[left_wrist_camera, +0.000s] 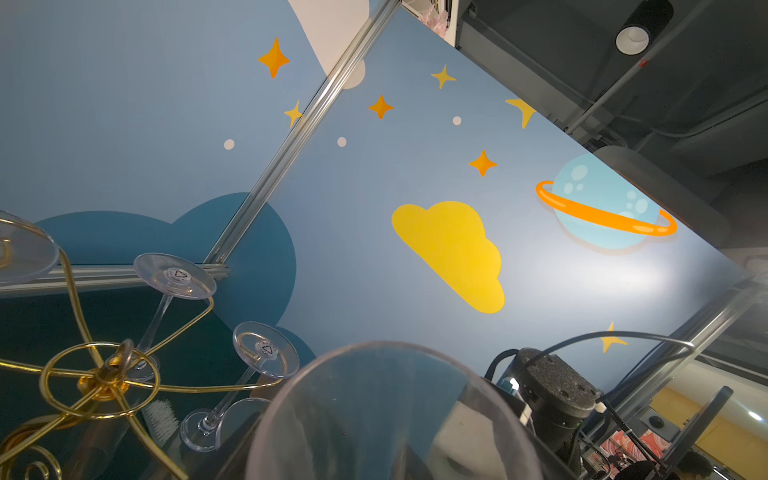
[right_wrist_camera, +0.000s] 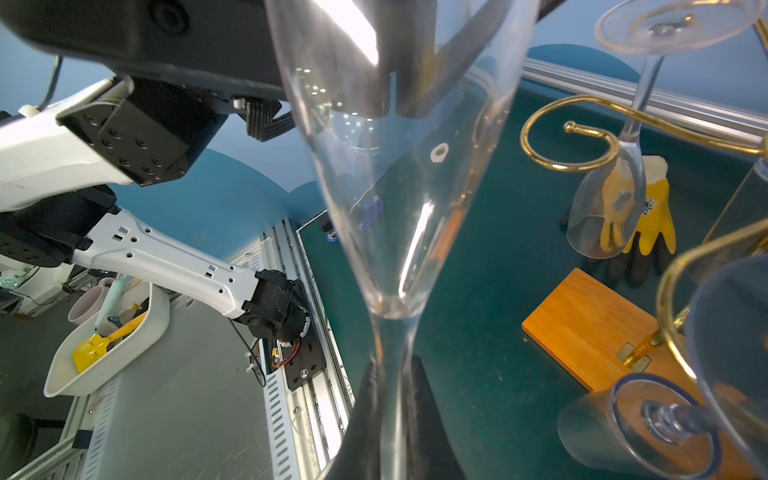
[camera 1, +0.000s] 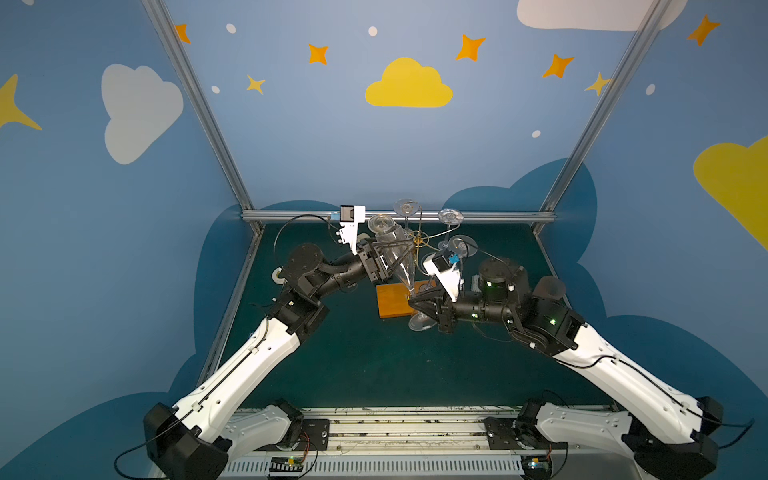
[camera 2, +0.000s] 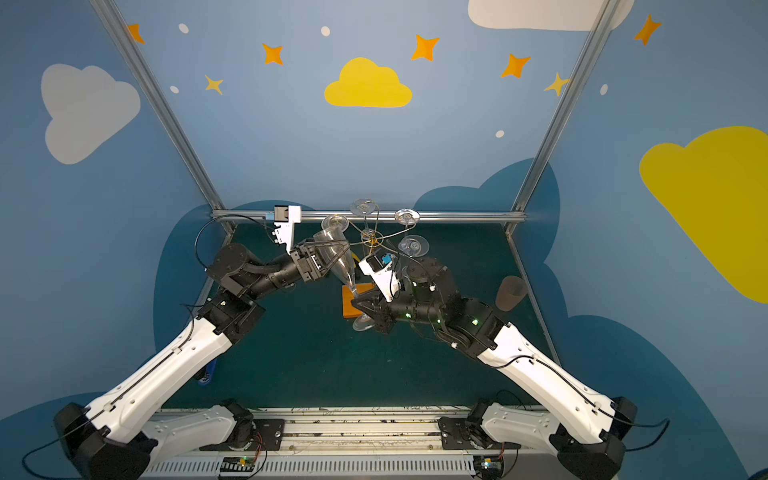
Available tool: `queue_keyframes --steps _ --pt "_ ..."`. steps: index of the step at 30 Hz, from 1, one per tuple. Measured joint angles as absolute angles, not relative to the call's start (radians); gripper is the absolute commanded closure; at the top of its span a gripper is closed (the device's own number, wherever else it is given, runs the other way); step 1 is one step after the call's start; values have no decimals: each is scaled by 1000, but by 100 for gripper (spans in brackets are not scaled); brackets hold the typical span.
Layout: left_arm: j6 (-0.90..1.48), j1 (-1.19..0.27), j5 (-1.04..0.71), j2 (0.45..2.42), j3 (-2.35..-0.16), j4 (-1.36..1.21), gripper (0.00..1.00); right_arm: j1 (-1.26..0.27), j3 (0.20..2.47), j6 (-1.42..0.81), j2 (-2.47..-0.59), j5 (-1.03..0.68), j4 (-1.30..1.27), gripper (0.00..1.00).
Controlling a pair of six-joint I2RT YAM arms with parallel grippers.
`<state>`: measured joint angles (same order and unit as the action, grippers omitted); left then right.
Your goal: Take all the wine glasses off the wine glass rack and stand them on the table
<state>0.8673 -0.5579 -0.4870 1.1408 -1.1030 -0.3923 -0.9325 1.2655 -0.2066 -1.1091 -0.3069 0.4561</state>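
The robot's left gripper is around the wine glass's bowl [camera 2: 342, 260], so next the right gripper lets go of the stem [camera 2: 353, 284] and moves back before the left gripper lowers the glass.
The wine glass [camera 1: 395, 254] [camera 2: 338, 259] is a clear flute, tilted with its rim up and its foot low over the front of the orange base [camera 1: 388, 303]. My right gripper [camera 1: 412, 297] [right_wrist_camera: 395, 368] is shut on its stem. My left gripper [camera 1: 405, 248] [camera 2: 347, 250] has a finger on each side of the bowl; contact cannot be told. The rim shows at the bottom middle of the left wrist view [left_wrist_camera: 374, 415]. The gold wine glass rack [camera 1: 419, 240] [left_wrist_camera: 104, 374] stands just behind, with five other glasses hanging foot-up. An empty curled arm [right_wrist_camera: 569, 145] lies beside the held glass [right_wrist_camera: 395, 187].
A yellow glove [right_wrist_camera: 652, 216] lies on the green mat behind the rack. A brown cup [camera 2: 510, 293] stands at the right edge and a tape roll [camera 1: 277, 275] at the left. Aluminium rails border the mat. A white bin [right_wrist_camera: 104, 332] sits outside the cell.
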Motion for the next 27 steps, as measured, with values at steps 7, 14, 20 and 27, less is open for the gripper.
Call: queue_keyframes --steps 7,14,20,27 --pt "881 -558 -496 1143 -1096 -410 46 -940 1260 -211 -1112 -295 440 100" --pt "868 -551 -500 1151 -1089 -413 53 -945 1254 -234 -1112 -283 437 100" --pt "857 -553 -497 1136 -1081 -388 53 -948 1253 -235 -1098 -225 439 12" --pt "743 -553 -455 1031 -1070 -268 53 -948 1228 -201 -952 -75 436 11"
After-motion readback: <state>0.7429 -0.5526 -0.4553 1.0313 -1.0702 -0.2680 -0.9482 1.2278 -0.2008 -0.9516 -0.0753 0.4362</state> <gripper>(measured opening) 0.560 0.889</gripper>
